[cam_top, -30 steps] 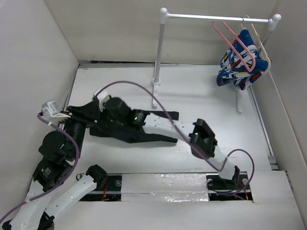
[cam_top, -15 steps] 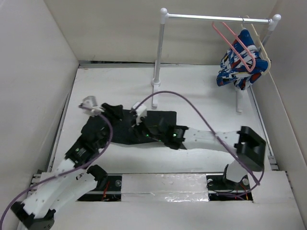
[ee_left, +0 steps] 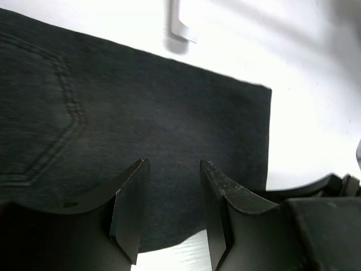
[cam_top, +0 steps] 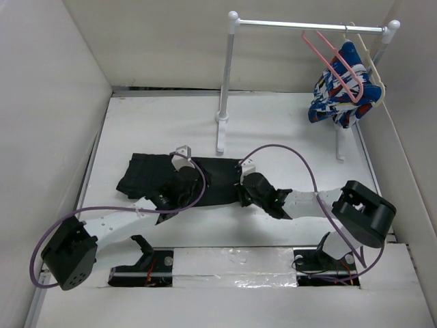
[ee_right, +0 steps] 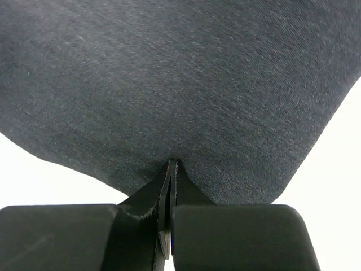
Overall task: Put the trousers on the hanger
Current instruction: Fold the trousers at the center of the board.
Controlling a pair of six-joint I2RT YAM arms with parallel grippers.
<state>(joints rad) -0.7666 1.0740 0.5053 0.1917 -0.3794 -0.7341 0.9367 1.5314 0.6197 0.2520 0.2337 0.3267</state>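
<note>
The pink hanger (cam_top: 332, 67) hangs on the rail, too far away for my left gripper to reach. So my right gripper should fetch it (cam_top: 356, 98) and pass it to my left gripper.
The black trousers (cam_top: 220, 179) lie folded flat across the middle of the table. My left gripper (cam_top: 183, 183) hovers over their near edge; in the left wrist view it (ee_left: 174, 169) stands open, the dark cloth (ee_left: 141, 101) showing between the fingers with nothing pinched. My right gripper (cam_top: 243, 186) is at the trousers' right end. In the right wrist view it (ee_right: 172, 165) is shut, the tips pressed together into the cloth (ee_right: 180, 84) near its edge. The pink hanger (cam_top: 333, 63) hangs on the rail at the back right, far from both grippers.
A white clothes rack (cam_top: 307, 26) stands at the back, its left post foot (cam_top: 220, 140) just behind the trousers. A cream hanger carrying a blue, white and red garment (cam_top: 341, 99) hangs beside the pink one. White walls close in the table on three sides.
Both arms have swung down onto the trousers. The left gripper moved right to the near edge. The right gripper moved to the right end and closed from wide open to shut.
</note>
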